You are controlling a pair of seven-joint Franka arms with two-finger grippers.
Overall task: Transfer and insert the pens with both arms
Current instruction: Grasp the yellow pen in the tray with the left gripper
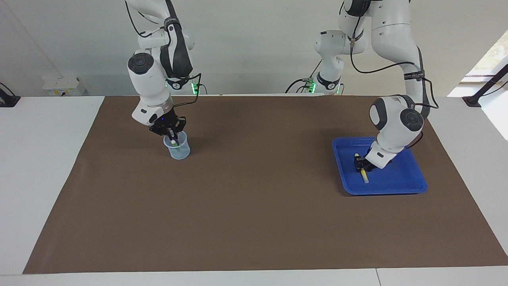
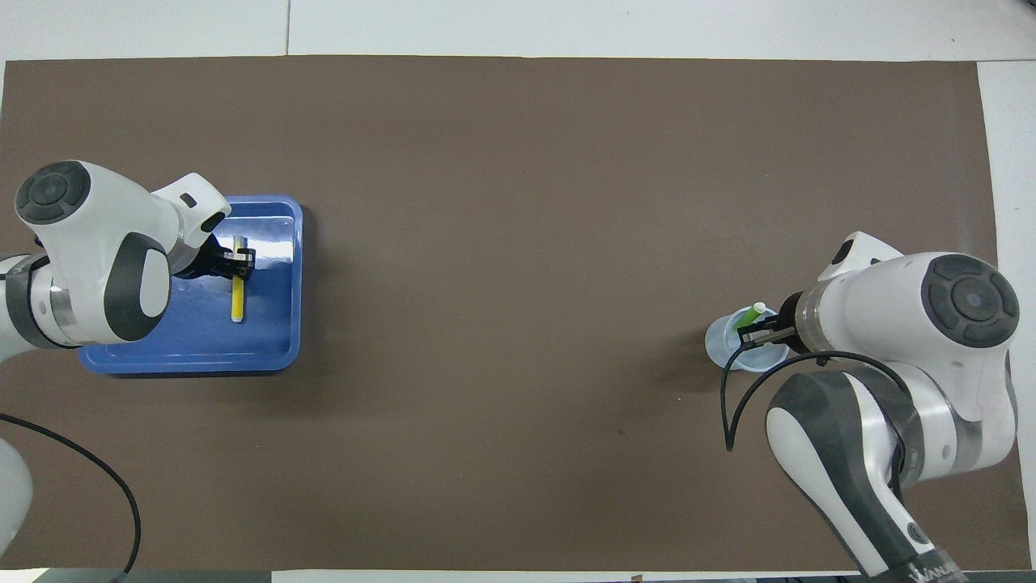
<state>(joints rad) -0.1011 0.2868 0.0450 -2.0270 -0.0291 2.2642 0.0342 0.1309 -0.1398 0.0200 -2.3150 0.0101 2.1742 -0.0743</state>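
Note:
The cup (image 2: 719, 342) is far from the yellow pen in my left gripper. My right gripper should therefore leave the purple pen there and take the yellow pen (image 2: 237, 302) over the mat.
A yellow pen (image 1: 363, 176) (image 2: 237, 301) lies flat in the blue tray (image 1: 397, 184) (image 2: 186, 340) at the left arm's end of the table. My left gripper (image 1: 359, 163) (image 2: 240, 263) is down in the tray, shut on the yellow pen. At the right arm's end stands a clear plastic cup (image 1: 179, 151) (image 2: 724, 344) with a green pen (image 2: 750, 316) leaning in it. My right gripper (image 1: 171, 136) (image 2: 757, 336) sits at the cup's rim, shut on the purple pen (image 1: 172, 139), which reaches down into the cup and is mostly hidden by the fingers.
A brown mat (image 1: 254, 206) covers the table between the cup and the tray. White table surface borders the mat on all sides. A black cable (image 2: 732, 397) loops off the right arm beside the cup.

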